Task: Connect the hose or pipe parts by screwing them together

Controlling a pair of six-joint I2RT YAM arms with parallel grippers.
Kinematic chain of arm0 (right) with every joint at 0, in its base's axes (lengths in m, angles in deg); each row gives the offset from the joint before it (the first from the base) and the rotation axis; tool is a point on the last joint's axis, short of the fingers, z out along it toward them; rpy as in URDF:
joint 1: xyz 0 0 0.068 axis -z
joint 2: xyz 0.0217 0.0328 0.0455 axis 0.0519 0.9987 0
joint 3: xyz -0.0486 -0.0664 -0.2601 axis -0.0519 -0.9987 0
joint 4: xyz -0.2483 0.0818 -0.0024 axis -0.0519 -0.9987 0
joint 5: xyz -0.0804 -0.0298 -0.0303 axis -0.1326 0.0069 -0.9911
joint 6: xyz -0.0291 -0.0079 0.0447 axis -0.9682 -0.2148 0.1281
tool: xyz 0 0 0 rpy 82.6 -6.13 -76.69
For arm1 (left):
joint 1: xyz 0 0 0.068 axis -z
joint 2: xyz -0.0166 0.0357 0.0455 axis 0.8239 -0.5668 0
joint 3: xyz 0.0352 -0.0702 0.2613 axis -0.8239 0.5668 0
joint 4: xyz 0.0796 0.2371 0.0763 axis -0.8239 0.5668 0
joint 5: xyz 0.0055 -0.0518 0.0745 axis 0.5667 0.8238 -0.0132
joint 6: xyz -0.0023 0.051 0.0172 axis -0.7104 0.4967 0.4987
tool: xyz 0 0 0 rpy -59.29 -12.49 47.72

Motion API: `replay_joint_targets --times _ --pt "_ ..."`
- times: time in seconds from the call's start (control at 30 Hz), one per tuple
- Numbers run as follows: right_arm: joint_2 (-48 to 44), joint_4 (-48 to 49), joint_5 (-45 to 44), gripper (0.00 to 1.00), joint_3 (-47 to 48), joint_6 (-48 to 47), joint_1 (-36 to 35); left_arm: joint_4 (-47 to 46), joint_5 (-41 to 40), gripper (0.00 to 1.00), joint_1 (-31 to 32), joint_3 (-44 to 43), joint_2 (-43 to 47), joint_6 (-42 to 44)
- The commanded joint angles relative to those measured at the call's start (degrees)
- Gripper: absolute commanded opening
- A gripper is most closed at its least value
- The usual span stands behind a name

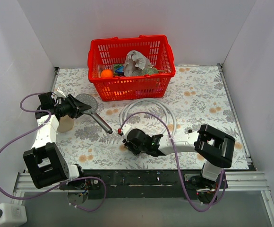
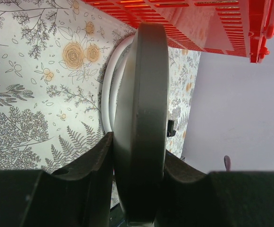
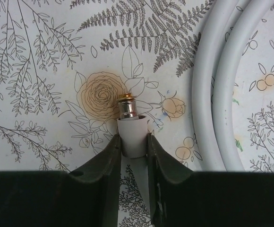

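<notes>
The hose's metal nut [image 3: 128,107] is low and apart from the shower head's handle. Next, my right gripper raises the nut so it lines up with the handle's end [image 1: 109,130] before screwing.
The shower head [image 1: 87,101], a round grey disc with a dark handle [image 1: 102,124] slanting down to the right, is held off the table at the left. My left gripper [image 1: 81,107] is shut on the disc's rim. In the left wrist view the disc [image 2: 144,109] stands edge-on between the fingers of the left gripper [image 2: 138,158]. The light-grey hose [image 1: 152,109] lies coiled at mid-table. My right gripper [image 3: 133,142] is shut on the hose's white end sleeve [image 3: 133,135], with the metal nut [image 3: 126,109] poking out beyond the tips just above the tabletop. From above, the right gripper [image 1: 124,144] sits below the coil.
A red basket [image 1: 127,85] holding several items stands at the back centre. A beige object [image 1: 64,124] rests beside the left arm. Purple cables loop from both arms. White walls close off the floral tabletop [image 1: 203,99] on three sides.
</notes>
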Motion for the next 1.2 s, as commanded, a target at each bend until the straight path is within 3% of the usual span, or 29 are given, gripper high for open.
replay_joint_targets --times 0.0,0.2,0.47,0.6,0.77,1.17 --pt "1.8 -1.1 0.8 0.21 0.4 0.0 -0.3 -1.4 2.6 0.0 -0.4 -1.0 0.6 0.1" --pt "-0.8 3.7 2.1 0.01 0.6 1.0 -0.3 -1.2 2.0 0.0 -0.4 -1.0 0.5 0.4" --pt "-15.8 13.2 3.8 0.01 -8.8 11.3 -0.4 -3.0 0.4 0.0 0.4 0.1 -2.5 2.5" --pt "-21.5 15.1 1.6 0.01 -11.5 15.4 -0.3 -9.8 -0.4 0.0 2.9 4.0 -1.1 0.1" --pt "-19.2 13.7 1.3 0.01 -8.8 15.5 -0.4 -18.4 -2.3 0.0 8.0 8.2 0.7 -5.0" --pt "-14.4 13.9 1.1 0.01 -7.0 16.5 -0.4 -29.3 -3.5 0.0 8.5 16.8 2.3 -10.0"
